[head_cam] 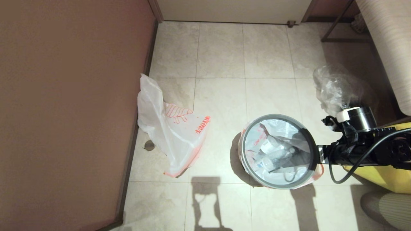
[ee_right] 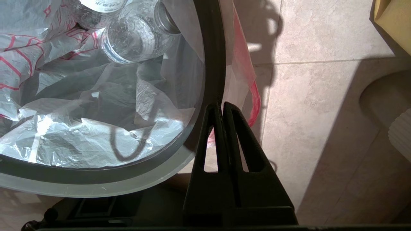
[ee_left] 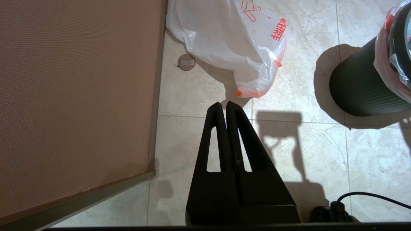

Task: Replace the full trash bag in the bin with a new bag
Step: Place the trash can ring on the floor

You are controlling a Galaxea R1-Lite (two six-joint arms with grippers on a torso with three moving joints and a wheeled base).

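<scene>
The grey rim ring should come off in one piece when the robot lifts it, and the trash bag should stay behind, as its pink edge hangs below the ring.
The bin stands on the tiled floor, its black ribbed wall topped by a grey rim ring. Inside sits the full trash bag, crumpled white plastic with clear bottles; its pink edge hangs outside the rim. The new bag lies limp by the brown wall, leaf drawing and red characters up. My right gripper hovers at the bin's right rim, shut and empty. My left gripper is shut and empty above the floor, just short of the new bag's near corner.
A brown wall panel runs along the left, with a round floor drain at its foot. A clear bag with dark contents and a yellow sack sit right of the bin. A striped seat fills the far right.
</scene>
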